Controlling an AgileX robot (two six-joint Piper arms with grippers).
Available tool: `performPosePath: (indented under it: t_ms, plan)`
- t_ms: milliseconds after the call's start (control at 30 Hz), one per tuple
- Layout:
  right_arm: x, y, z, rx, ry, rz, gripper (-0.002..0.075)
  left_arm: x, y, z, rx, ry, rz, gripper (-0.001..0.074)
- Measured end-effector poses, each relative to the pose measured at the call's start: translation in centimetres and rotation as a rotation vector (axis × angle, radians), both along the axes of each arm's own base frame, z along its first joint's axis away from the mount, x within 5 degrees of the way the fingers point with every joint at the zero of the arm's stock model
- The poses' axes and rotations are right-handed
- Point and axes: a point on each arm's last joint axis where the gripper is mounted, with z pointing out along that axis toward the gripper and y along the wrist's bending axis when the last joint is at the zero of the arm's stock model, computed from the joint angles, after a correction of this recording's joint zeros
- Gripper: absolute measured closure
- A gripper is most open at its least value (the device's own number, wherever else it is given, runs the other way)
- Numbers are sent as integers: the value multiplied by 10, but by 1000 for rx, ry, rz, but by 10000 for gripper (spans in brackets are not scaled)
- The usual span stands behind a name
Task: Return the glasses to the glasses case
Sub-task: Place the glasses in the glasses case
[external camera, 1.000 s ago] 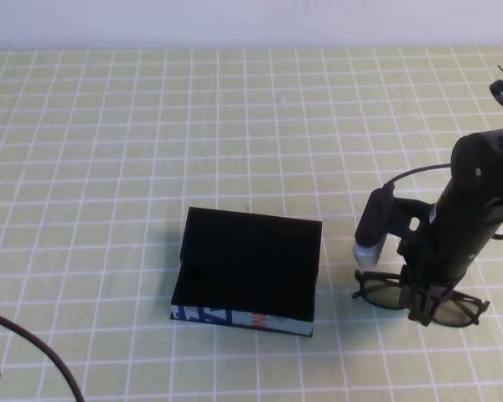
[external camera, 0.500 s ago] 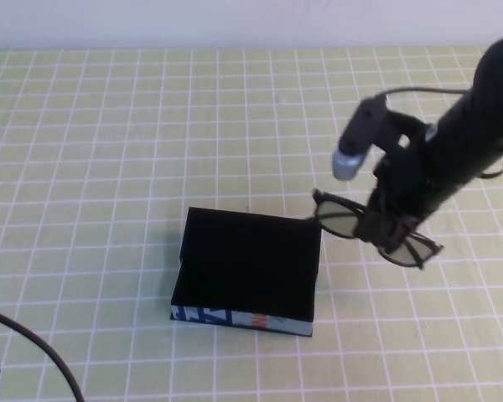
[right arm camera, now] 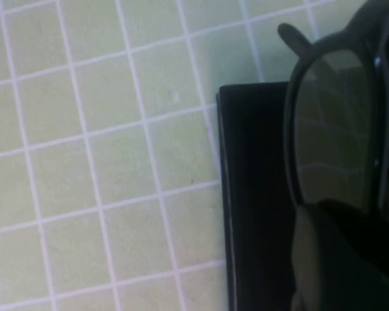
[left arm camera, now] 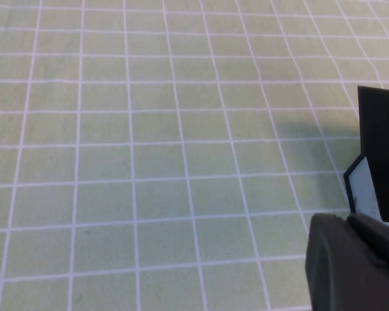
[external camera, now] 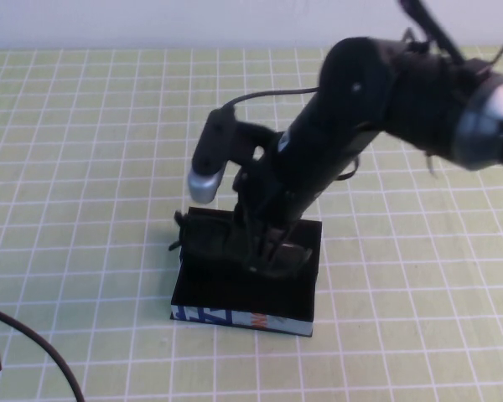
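Note:
The glasses (external camera: 211, 238) are in line with the case's long side and the case's near half (external camera: 243, 291) is empty, so I should keep lowering them with my right gripper and release there.
The glasses case (external camera: 235, 317) lies open in the middle of the table, with its black interior up and its printed front side toward me. My right gripper (external camera: 264, 249) is shut on the black glasses (external camera: 208, 238) and holds them over the open case, low above its interior. In the right wrist view one lens (right arm camera: 330, 129) hangs over the case's black edge (right arm camera: 253, 194). My left gripper (left arm camera: 350, 265) is almost out of the high view, raised well above the table at the near left, with the case's end (left arm camera: 379, 129) beyond it.
A green gridded cloth (external camera: 84, 167) covers the table. A black cable (external camera: 33, 347) curves across the near left corner. The right arm (external camera: 377, 92) reaches over the table from the right. A white wall runs along the far edge.
The right gripper lifted the glasses off the cloth to the right of the case and carried them left. They are now over the open case.

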Motion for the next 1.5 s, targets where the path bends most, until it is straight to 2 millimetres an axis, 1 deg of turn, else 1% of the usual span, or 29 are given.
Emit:
performPosePath:
  t_ms: [100,200,300,367,500,667,767,833,933,1000,1067,1167,1267,1400,1433,1500]
  plan:
    - [7,13,-20,-52,32,33,665,0,0,0,-2,0,0,738]
    - [15,20,-38,-98,57,47,665,0,0,0,-1,4,0,738]
    - [20,22,-55,-139,81,46,665,-1,0,-1,0,10,-1,738]
    - [22,22,-63,-162,98,35,665,-1,0,-1,0,10,-1,738]
    - [23,21,-72,-203,120,12,665,-1,0,-1,0,10,-1,738]
    - [24,21,-74,-210,122,3,660,-1,0,-1,0,12,-1,738]
    - [24,21,-73,-209,122,0,610,-1,0,-1,0,12,-1,738]
    - [24,21,-73,-207,120,-1,543,-1,0,-1,0,12,-1,738]
    - [24,21,-71,-205,117,-1,463,-1,-2,-1,-31,23,-4,738]
    - [25,21,-66,-203,109,2,438,-2,-4,-2,-53,44,-14,738]
    - [25,21,-58,-203,96,9,432,-4,-6,-4,-53,66,-40,738]
    - [26,21,-34,-180,55,17,452,-6,-9,-5,-22,76,-114,738]
    - [25,20,-5,-135,-2,18,523,-7,-15,-4,39,46,-236,738]
    - [21,14,36,-67,-80,1,669,0,-27,-7,39,57,-382,738]
    - [19,11,44,-54,-90,-8,694,3,-31,-9,43,69,-430,738]
    - [18,3,57,-39,-106,-29,721,7,-38,-13,55,92,-532,738]
